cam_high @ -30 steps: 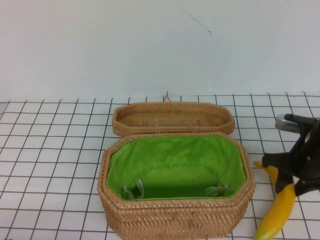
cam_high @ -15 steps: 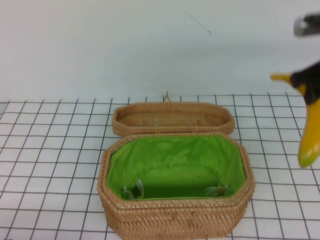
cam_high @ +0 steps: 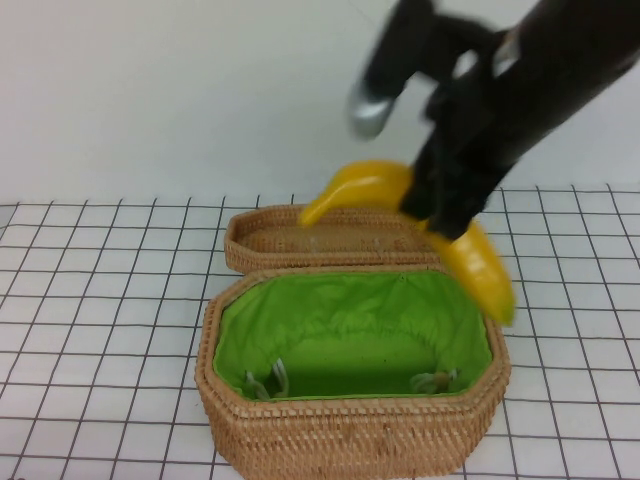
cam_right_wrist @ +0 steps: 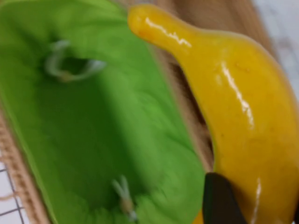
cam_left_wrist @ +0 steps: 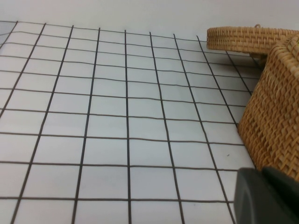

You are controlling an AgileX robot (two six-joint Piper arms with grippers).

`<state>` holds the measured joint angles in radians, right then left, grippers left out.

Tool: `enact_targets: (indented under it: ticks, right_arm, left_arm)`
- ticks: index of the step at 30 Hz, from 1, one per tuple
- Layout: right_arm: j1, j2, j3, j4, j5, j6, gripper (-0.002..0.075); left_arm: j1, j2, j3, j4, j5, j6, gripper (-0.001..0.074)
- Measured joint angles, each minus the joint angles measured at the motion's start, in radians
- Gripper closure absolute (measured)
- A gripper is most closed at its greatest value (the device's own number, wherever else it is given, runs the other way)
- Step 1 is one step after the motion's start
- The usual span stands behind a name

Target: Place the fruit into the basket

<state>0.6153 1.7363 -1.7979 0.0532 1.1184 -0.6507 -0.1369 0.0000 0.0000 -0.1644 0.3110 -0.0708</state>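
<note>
The yellow banana (cam_high: 472,268) is pointing along the basket's long side. My right gripper should keep moving it over the green lining (cam_high: 352,345) until both of its ends fit inside, and then let go.
My right gripper (cam_high: 440,205) is shut on the yellow banana (cam_high: 470,262) and holds it in the air above the far right rim of the basket (cam_high: 350,435). One banana end points left over the lid, the other hangs over the basket's right side. In the right wrist view the banana (cam_right_wrist: 233,102) fills the right side, with a dark finger (cam_right_wrist: 222,200) against it and the green lining (cam_right_wrist: 88,126) on the left. My left gripper (cam_left_wrist: 266,196) is low over the table beside the basket's wicker wall (cam_left_wrist: 275,116); it is out of the high view.
The shallow wicker lid (cam_high: 345,235) with a small loop lies just behind the basket. The table (cam_high: 100,300) is white with a black grid. Inside the basket are two small ties (cam_high: 270,380).
My right gripper has lifted the banana from the table at the right of the basket, swung it up, then moved it left to above the basket's far right rim.
</note>
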Motion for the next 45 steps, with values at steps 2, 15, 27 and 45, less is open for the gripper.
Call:
enact_targets:
  ticks: [2, 15, 27, 45]
  right_arm:
    - [0.046, 0.029, 0.0, 0.002, -0.021, -0.062, 0.0423]
    - [0.119, 0.278, 0.0, 0.0, -0.027, -0.191, 0.0423]
    - [0.119, 0.229, 0.002, -0.047, -0.019, -0.03, 0.0319]
    - [0.083, -0.545, 0.32, -0.042, -0.229, 0.303, 0.0718]
  left_arm:
    - [0.0, 0.0, 0.0, 0.0, 0.0, 0.0, 0.0738]
    - [0.0, 0.0, 0.0, 0.0, 0.0, 0.0, 0.0738]
    - [0.0, 0.0, 0.0, 0.0, 0.0, 0.0, 0.0738]
    - [0.0, 0.0, 0.0, 0.0, 0.0, 0.0, 0.0738]
